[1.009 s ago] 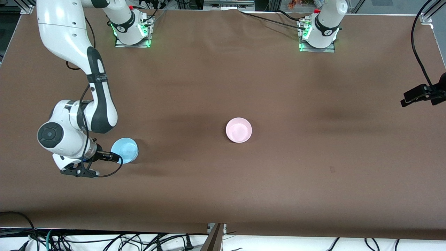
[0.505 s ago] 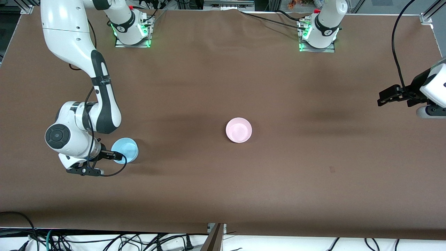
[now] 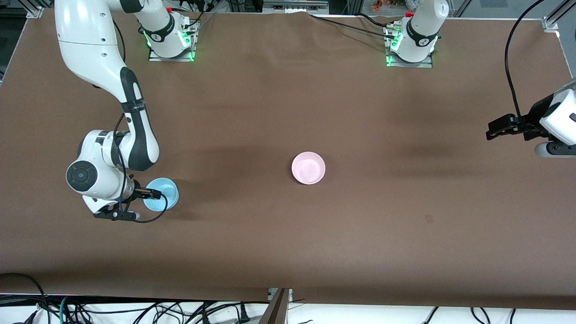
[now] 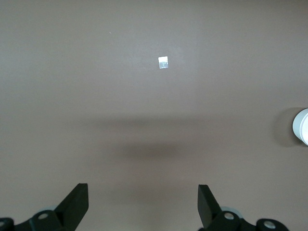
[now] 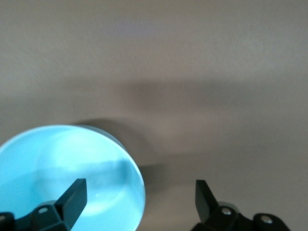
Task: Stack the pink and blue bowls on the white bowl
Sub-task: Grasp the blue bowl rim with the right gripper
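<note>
My gripper will lower the blue bowl (image 3: 162, 195), and since the blue and pink rims (image 3: 308, 168) look equally wide, the bowl will nest inside with its rim standing higher.
The blue bowl (image 3: 163, 193) sits upright toward the right arm's end of the table. My right gripper (image 3: 146, 205) is low at it and open. In the right wrist view one finger (image 5: 72, 197) is over the blue bowl's (image 5: 67, 173) inside and the other finger is outside it, so the rim lies between the jaws of the right gripper (image 5: 140, 188). The pink bowl (image 3: 308, 168) stands alone mid-table. My left gripper (image 3: 493, 128) hangs open over bare cloth at the left arm's end. Only a sliver of the pink bowl (image 4: 301, 126) shows beside the left gripper (image 4: 143, 192).
Brown cloth (image 3: 405, 216) covers the whole table. A small white square of tape (image 4: 163, 62) lies on it under the left arm. Both arm bases (image 3: 170, 42) stand along the edge farthest from the front camera. Cables hang off the near edge.
The right gripper has slid toward the table's middle, one finger now farther over the blue bowl. The left arm has swung in from its end of the table.
</note>
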### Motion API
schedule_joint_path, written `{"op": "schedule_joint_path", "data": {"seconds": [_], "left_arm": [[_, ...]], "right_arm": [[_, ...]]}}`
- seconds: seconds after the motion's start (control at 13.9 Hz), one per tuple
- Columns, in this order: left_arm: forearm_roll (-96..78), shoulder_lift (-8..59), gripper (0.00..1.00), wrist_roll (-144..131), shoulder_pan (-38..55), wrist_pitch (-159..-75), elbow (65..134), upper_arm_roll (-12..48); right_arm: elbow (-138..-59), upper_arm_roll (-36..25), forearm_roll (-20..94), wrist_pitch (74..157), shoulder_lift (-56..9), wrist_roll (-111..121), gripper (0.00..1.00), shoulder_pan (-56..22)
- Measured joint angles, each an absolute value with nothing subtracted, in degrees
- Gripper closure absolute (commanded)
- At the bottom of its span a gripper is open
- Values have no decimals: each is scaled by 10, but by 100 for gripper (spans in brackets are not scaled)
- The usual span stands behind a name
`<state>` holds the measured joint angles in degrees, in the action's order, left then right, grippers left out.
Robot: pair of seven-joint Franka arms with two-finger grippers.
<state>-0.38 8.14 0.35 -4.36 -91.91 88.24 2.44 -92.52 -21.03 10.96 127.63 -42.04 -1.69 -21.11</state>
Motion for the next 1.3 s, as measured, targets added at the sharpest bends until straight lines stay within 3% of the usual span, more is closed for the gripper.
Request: {"op": "schedule_joint_path", "data": {"seconds": [0.72,1.01,1.23,1.3], "left_arm": [[-4,81,0,3,-45,-919,882,24],[-4,81,0,3,-44,-919,882,24],[-4,81,0,3,-44,-919,882,24],[-4,81,0,3,-44,-919,882,24]], "right_arm": [[-951,-211,110,1293,-406,4,7,-210],[-968,-211,110,1317,-406,6,22,-210],[-968,-211,110,1318,-406,5,43,-210],[-968,-211,110,1318,-406,5,46,-210]]}}
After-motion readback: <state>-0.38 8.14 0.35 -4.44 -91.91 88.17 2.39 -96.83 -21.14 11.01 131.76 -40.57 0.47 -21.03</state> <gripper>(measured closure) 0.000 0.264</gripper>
